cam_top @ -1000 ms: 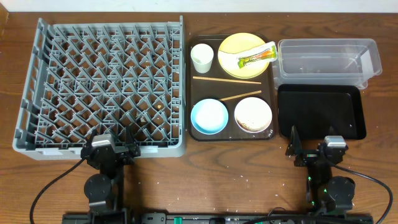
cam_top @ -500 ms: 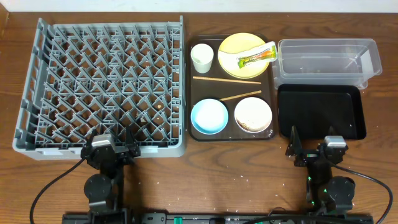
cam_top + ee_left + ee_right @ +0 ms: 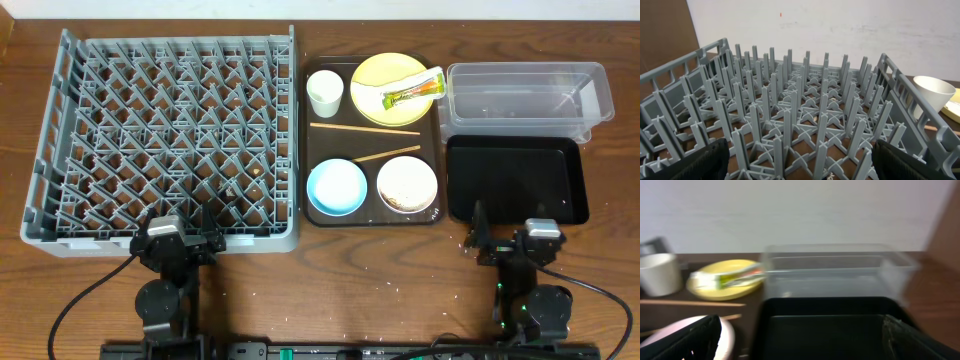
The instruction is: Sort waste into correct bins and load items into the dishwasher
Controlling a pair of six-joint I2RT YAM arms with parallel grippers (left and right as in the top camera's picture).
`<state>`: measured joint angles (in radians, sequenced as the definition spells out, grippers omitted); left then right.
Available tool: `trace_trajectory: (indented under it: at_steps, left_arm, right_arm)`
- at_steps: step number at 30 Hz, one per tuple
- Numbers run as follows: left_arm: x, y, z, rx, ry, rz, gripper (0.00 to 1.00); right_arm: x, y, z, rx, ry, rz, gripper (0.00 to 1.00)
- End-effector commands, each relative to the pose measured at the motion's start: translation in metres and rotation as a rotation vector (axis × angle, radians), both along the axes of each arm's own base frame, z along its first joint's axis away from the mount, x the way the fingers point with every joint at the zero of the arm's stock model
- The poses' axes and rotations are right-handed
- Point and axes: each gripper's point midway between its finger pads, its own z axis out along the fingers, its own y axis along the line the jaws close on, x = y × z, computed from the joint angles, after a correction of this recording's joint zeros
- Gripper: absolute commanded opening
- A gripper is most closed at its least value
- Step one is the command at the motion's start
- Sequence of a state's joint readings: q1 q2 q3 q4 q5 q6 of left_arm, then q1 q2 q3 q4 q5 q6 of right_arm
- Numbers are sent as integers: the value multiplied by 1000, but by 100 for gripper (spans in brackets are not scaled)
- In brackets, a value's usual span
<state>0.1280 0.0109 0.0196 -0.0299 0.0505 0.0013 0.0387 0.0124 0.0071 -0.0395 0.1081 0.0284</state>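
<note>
The robot's right gripper should put the snack wrapper (image 3: 413, 91) into the clear tub (image 3: 520, 98) before the yellow plate goes into the dishwasher rack, because the wrapper lies across the plate.
The grey dishwasher rack (image 3: 165, 135) (image 3: 805, 100) fills the left side. On the brown serving tray (image 3: 305, 140) sit a white cup (image 3: 325, 93) (image 3: 659, 273), a yellow plate (image 3: 385, 70) carrying the snack wrapper (image 3: 413, 91) (image 3: 735, 277), two chopsticks (image 3: 365, 128), a blue bowl (image 3: 336, 187) and a white bowl (image 3: 407, 184). To the right are the clear tub (image 3: 525, 98) (image 3: 835, 272) and the black tray (image 3: 515, 178) (image 3: 825, 325). My left gripper (image 3: 175, 235) (image 3: 800, 160) is open at the rack's near edge. My right gripper (image 3: 515, 240) (image 3: 802, 335) is open before the black tray.
White specks (image 3: 400, 290) lie scattered on the wooden table (image 3: 350, 280) between the two arm bases. A pale wall stands behind the table's far edge. Cables trail from both arm bases along the front.
The right gripper has shifted slightly to the right, and its wrist view is blurred. The left arm and all objects have stayed put.
</note>
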Motion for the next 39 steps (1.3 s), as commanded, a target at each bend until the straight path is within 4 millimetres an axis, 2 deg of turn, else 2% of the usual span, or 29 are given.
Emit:
trace_trajectory:
  at_steps: [1, 6, 11, 16, 17, 19, 23, 29, 33, 35, 37, 38, 39]
  left_arm:
    - [-1, 1, -16, 8, 51, 4, 92]
    - [-1, 1, -16, 8, 51, 4, 92]
    - [-1, 1, -16, 8, 51, 4, 92]
    - [-1, 1, -16, 8, 51, 4, 92]
    - [-1, 1, -16, 8, 51, 4, 92]
    - [-1, 1, -16, 8, 51, 4, 92]
    - [-1, 1, -16, 8, 51, 4, 92]
    - [-1, 1, -16, 8, 51, 4, 92]
    - [-1, 1, -16, 8, 51, 4, 92]
    - [-1, 1, -16, 8, 51, 4, 92]
    - [-1, 1, -16, 8, 51, 4, 92]
    - [-1, 1, -16, 8, 51, 5, 92]
    - [-1, 1, -16, 8, 51, 4, 92]
  right_arm:
    - [-5, -31, -1, -79, 14, -181, 99]
    - [-5, -29, -1, -78, 13, -173, 99]
    - [-1, -13, 5, -49, -15, -75, 99]
    - [-1, 33, 28, 137, -113, 190, 99]
    - [-3, 41, 45, 205, -164, 245, 99]
    - [-5, 43, 63, 239, -206, 265, 99]
    - [-6, 52, 105, 231, -260, 324, 99]
    - [-8, 70, 195, 186, -445, 452, 99]
    - [10, 89, 234, 163, -417, 560, 99]
    - [29, 99, 247, 161, -360, 613, 99]
    - [55, 109, 255, 172, -273, 660, 99]
    - [74, 117, 260, 179, -205, 703, 99]
    - [102, 126, 262, 207, -96, 745, 99]
